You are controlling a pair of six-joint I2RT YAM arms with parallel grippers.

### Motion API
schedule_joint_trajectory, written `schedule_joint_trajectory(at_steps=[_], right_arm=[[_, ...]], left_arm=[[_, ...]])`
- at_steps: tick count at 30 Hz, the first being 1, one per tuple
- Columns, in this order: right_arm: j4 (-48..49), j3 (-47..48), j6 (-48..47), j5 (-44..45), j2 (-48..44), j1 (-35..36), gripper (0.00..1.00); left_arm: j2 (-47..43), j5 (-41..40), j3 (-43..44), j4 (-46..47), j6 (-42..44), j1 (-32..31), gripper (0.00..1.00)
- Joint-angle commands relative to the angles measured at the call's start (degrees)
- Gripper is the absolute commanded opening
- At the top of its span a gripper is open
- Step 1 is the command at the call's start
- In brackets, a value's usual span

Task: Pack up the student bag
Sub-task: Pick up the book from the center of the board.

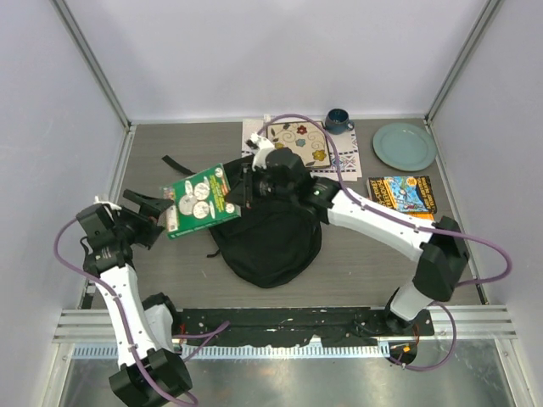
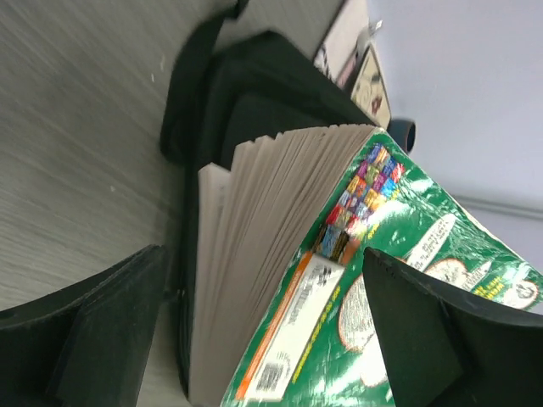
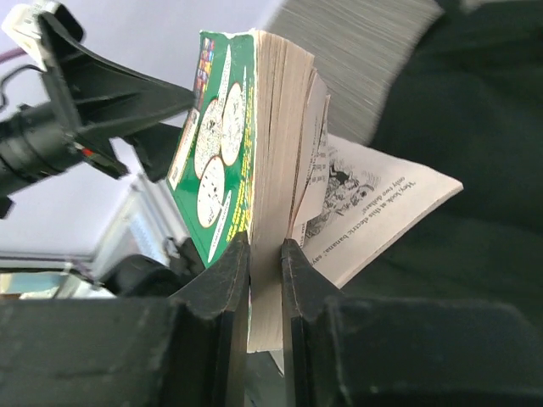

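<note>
The thick book (image 1: 198, 200) will press together into a narrow block when the robot's left gripper closes on it, because the pages (image 2: 259, 225) fan apart in loose clumps.
The student bag (image 1: 271, 242) is a black soft backpack lying in the middle of the table. My right gripper (image 1: 240, 193) is shut on a thick book with a green cover (image 1: 201, 200) and holds it above the bag's left edge. In the right wrist view the gripper (image 3: 265, 254) clamps the book (image 3: 229, 127) by its page edge, and a few pages (image 3: 382, 195) hang loose over the bag (image 3: 475, 127). My left gripper (image 1: 157, 216) is open at the book's left end. In the left wrist view the book (image 2: 288, 280) sits between its wide-open fingers (image 2: 93, 331), with the bag (image 2: 254, 93) beyond.
A patterned placemat (image 1: 299, 144) lies at the back with a blue mug (image 1: 338, 121) beside it. A teal plate (image 1: 405, 146) is at the back right. A colourful book (image 1: 402, 193) lies on the right. A bag strap (image 1: 182, 165) trails to the back left.
</note>
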Motion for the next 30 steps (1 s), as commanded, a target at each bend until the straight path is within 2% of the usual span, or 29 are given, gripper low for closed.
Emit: schedule_joint_trajectory(at_steps=[1, 7, 10, 14, 15, 21, 30], right_arm=[[1.1, -11.0, -1.9, 9.8, -7.6, -0.4, 0.00], [6.5, -29.9, 5.0, 9.4, -14.7, -0.3, 0.00], [9.6, -35.0, 8.3, 8.5, -16.8, -0.1, 0.00], [10.1, -37.8, 11.6, 9.1, -18.3, -0.3, 0.00], [10.1, -38.0, 12.2, 9.1, -18.3, -0.4, 0.00], [10.8, -39.4, 16.0, 7.1, -16.7, -1.6, 0.00], [14.2, -42.3, 18.4, 2.6, -17.7, -5.6, 0.00]], left_arm=[[-1.2, 11.1, -4.4, 7.1, -2.7, -0.7, 1.00], [-5.0, 10.8, -10.8, 5.4, -1.0, -1.3, 1.00], [-6.9, 10.3, -15.0, 4.8, -0.9, -3.1, 1.00], [-9.1, 6.5, -19.3, 4.5, -2.3, -9.6, 1.00], [-9.2, 5.0, -20.4, 4.5, -2.6, -13.0, 1.00], [-7.5, 1.2, -23.0, 4.5, -4.0, -21.3, 1.00], [-9.2, 0.3, -28.5, 6.7, -9.3, -25.1, 0.99]])
